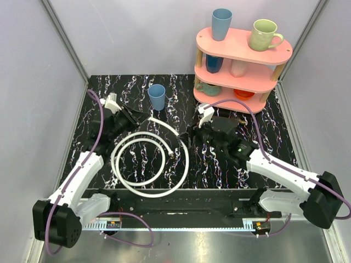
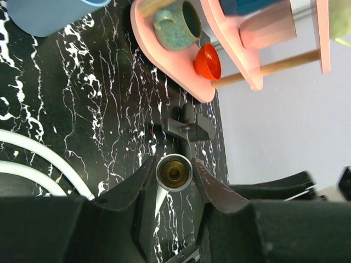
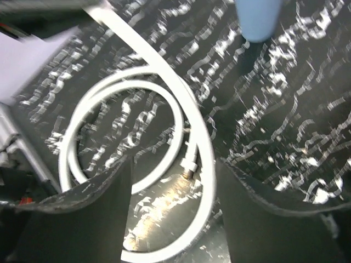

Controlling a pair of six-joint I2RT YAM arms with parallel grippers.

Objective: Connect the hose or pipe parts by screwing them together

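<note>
I should take the white hose (image 1: pixel 157 121) with my right gripper, because my left gripper is holding the hose fitting away from the grey connector (image 2: pixel 189 129). This will free my left gripper for the connector.
A white hose lies coiled in loops on the black marbled table (image 1: pixel 98 159). My left gripper (image 1: pixel 137 117) is at the back left of the coils, shut on a hose end. In the left wrist view, its round silver-and-brass fitting (image 2: pixel 174 172) sits end-on between the fingers (image 2: pixel 143 175). My right gripper (image 1: pixel 193 131) hangs open just right of the loops, holding nothing. Below its spread fingers lie the hose loops (image 3: pixel 203 148) and a free metal fitting (image 3: pixel 190 167), which also shows in the top view as a fitting (image 1: pixel 174 154) inside the outer loop.
A blue cup (image 1: pixel 157 97) stands behind the hose. A pink three-tier shelf (image 1: pixel 241 60) with mugs and bowls fills the back right corner, close behind the right arm. Grey walls enclose the table on three sides.
</note>
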